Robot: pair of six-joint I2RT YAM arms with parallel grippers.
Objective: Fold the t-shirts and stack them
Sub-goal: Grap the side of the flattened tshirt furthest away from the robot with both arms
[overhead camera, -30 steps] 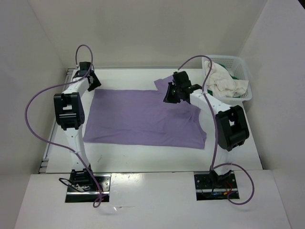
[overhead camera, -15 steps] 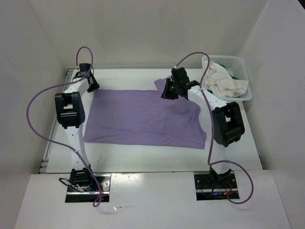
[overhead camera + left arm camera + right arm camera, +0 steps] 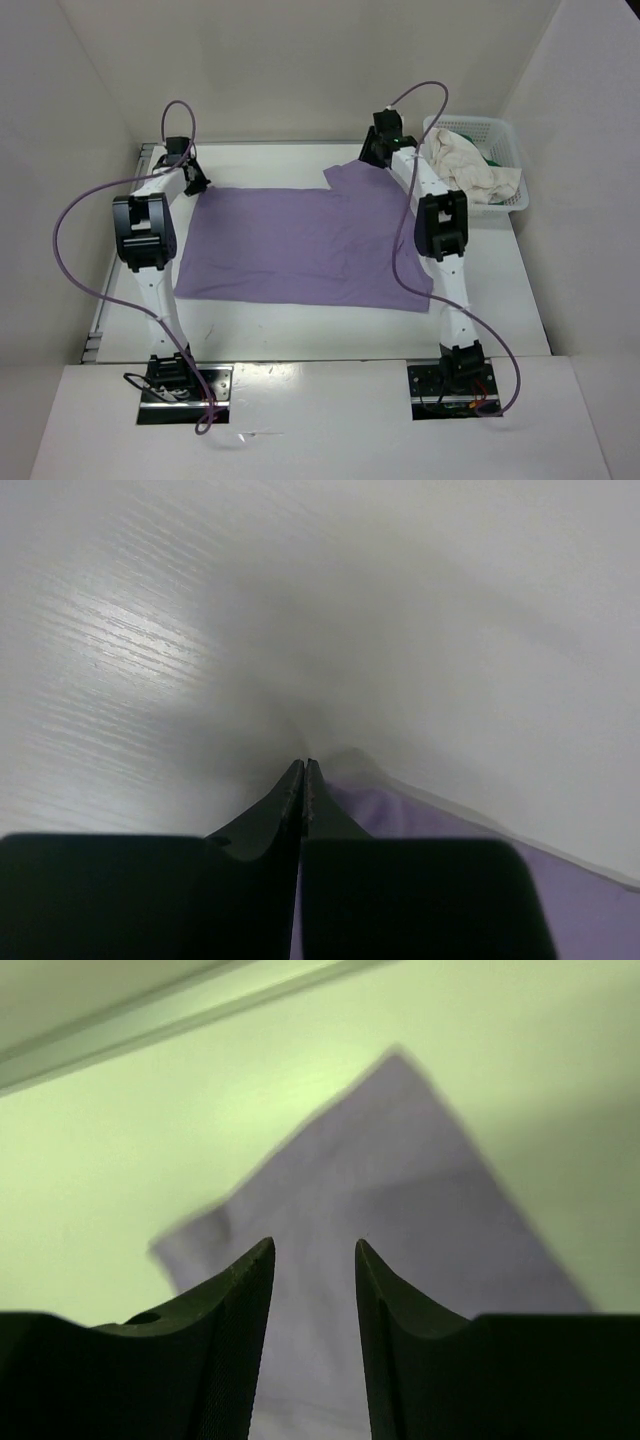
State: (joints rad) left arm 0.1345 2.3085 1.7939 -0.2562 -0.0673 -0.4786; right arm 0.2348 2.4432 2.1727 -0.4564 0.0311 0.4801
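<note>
Only one far corner of the lavender-purple t-shirt is held in my left gripper, so my right gripper should grip the loose sleeve's far corner before both arms fold.
The lavender-purple t-shirt lies spread flat on the white table. My left gripper is at its far left corner. In the left wrist view its jaws are pressed together, with the purple cloth drawn up to the tips. My right gripper hovers open over the far right sleeve, and its jaws have nothing between them. A cream-white t-shirt is bunched in the basket, with a bit of green t-shirt behind it.
The white lattice basket stands at the table's far right corner, close to the right arm. White walls enclose the table on three sides. A purple cable loops off each arm.
My left gripper has closed on the shirt's far left corner. The right gripper has moved toward the back wall, with its arm stretched out.
</note>
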